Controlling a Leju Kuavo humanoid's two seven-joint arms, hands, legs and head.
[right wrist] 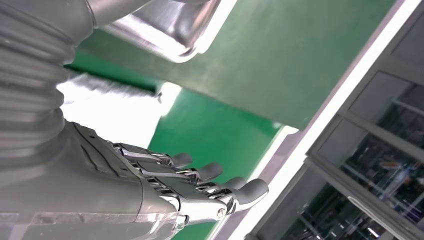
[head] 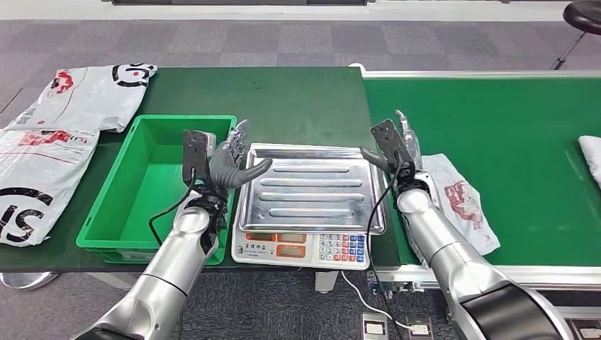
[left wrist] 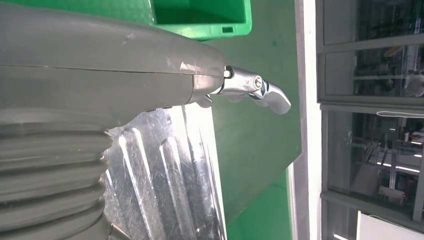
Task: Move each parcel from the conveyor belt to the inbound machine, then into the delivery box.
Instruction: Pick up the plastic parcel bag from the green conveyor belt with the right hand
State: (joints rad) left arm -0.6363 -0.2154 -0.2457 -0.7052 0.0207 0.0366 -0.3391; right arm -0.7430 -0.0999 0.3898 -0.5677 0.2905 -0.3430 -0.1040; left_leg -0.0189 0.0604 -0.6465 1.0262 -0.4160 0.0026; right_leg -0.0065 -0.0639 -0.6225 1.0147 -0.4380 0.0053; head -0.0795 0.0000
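My right gripper will crumple the parcel [head: 458, 200] when I lift it, and the parcel will sag, because the white parcel's outer edge [head: 489, 232] is thin and flat.
A white parcel [head: 462, 200] with red print lies on the green conveyor belt [head: 496, 120], just right of my right arm. My right hand [head: 394, 147] hovers open at the belt's left edge, next to the parcel, fingers straight [right wrist: 210, 192]. The inbound machine is a scale with a bare steel tray [head: 312, 188]. My left hand [head: 228, 157] is open between the tray and the green delivery box [head: 152, 184], thumb [left wrist: 260, 90] over the tray's left rim. The box holds nothing. Another white parcel [head: 592, 152] shows at the belt's far right edge.
Two large white printed bags [head: 53, 134] lie on the dark green table to the left of the box. The scale's keypad [head: 344, 248] faces me at the table's front edge, with a cable running down. A stool [head: 581, 21] stands at the back right.
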